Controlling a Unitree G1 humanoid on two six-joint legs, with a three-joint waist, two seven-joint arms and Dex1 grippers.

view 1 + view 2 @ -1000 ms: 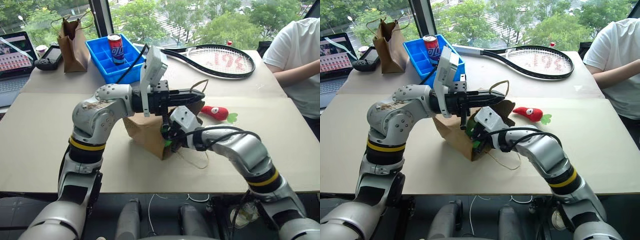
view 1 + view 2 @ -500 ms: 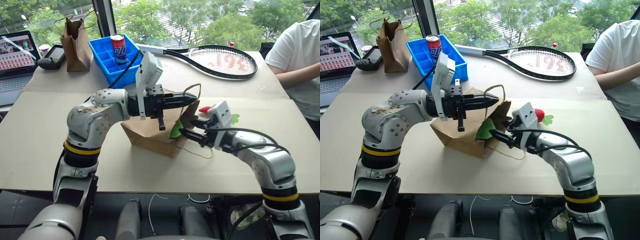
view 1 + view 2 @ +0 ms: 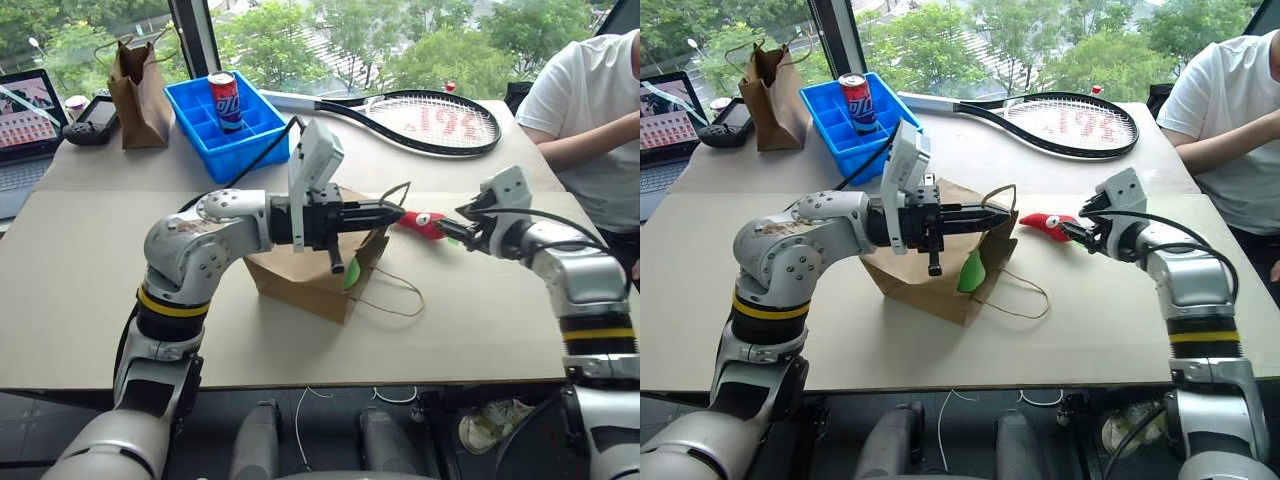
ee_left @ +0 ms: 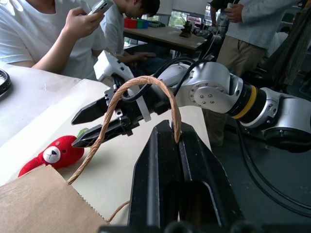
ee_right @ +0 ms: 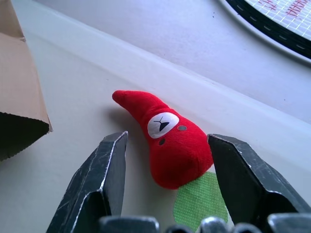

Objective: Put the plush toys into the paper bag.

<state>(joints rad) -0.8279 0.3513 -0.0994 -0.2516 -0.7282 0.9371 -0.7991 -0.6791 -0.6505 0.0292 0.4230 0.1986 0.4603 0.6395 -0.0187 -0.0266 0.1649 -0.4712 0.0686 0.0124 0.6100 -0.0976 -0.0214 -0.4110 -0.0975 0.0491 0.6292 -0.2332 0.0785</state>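
Observation:
I expect the paper bag (image 3: 290, 266) to tip upright and stand on its own when I lift the twine handles, because it keeps boxy folds (image 3: 300, 293) along its side.
The light-brown paper bag (image 3: 300, 270) lies on its side mid-table, mouth toward the right. My left gripper (image 3: 395, 212) is shut on the bag's twine handle (image 4: 141, 85) and holds it up level. The lime-green plush toy (image 3: 972, 272) sits at the bag's mouth, partly sticking out. The red chili plush toy (image 5: 170, 141), with a white muzzle and a green leaf, lies on the table right of the bag. My right gripper (image 5: 167, 136) is open, one finger on each side of the chili and close to it, not gripping it.
A tennis racket (image 3: 420, 115) lies at the back. A blue tray (image 3: 262, 135) holding a can, a darker narrow paper bag (image 3: 140, 85) and a laptop (image 3: 25, 100) stand at the back left. A person in white (image 3: 590, 90) sits at the right edge.
My right gripper opened, left the green toy at the bag's mouth and swung right to the red chili. The left gripper kept its hold on the handle.

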